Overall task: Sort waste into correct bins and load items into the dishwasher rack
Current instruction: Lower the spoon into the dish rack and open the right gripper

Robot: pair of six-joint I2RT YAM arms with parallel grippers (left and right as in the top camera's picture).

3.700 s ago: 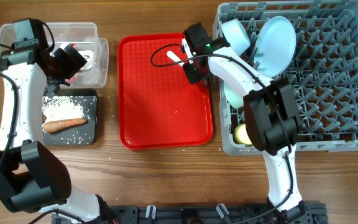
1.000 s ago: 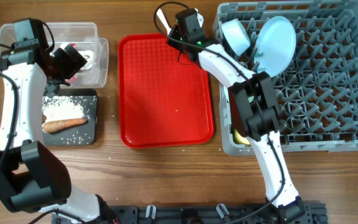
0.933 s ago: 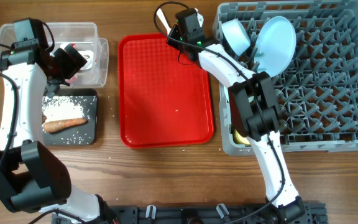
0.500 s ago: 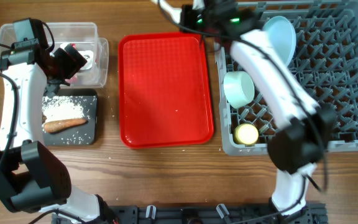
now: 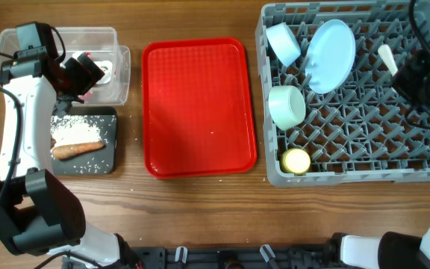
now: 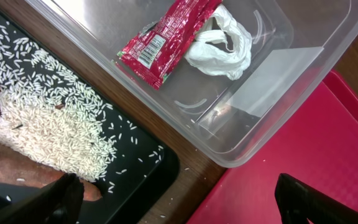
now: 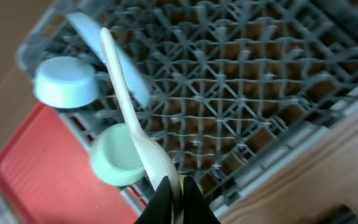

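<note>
I should keep bringing the white spoon to the rack with my right gripper, since the rack is open beside the small yellow item (image 5: 296,161), and let go of the spoon over that gap (image 5: 309,133).
My right gripper (image 5: 413,75) is shut on a white spoon (image 5: 387,58) and holds it above the right part of the grey dishwasher rack (image 5: 349,176). In the right wrist view the spoon (image 7: 129,112) runs up from the shut jaws (image 7: 173,186) over the rack (image 7: 260,93). The rack holds a blue bowl (image 5: 284,41), a blue plate (image 5: 331,45), a green cup (image 5: 287,106) and a small yellow item (image 5: 297,161). My left gripper (image 5: 82,75) is open and empty (image 6: 179,199), above the edge between the clear bin (image 6: 303,25) and the black tray (image 6: 148,162).
The red tray (image 5: 200,108) lies bare in the middle. The clear bin (image 5: 88,36) holds a red wrapper (image 6: 166,37) and white plastic (image 6: 219,40). The black tray (image 5: 88,163) holds rice (image 6: 42,118) and an orange-brown food piece (image 5: 77,149).
My right arm has swung from the red tray's back edge to the right, over the rack, carrying the spoon. The left arm has not moved.
</note>
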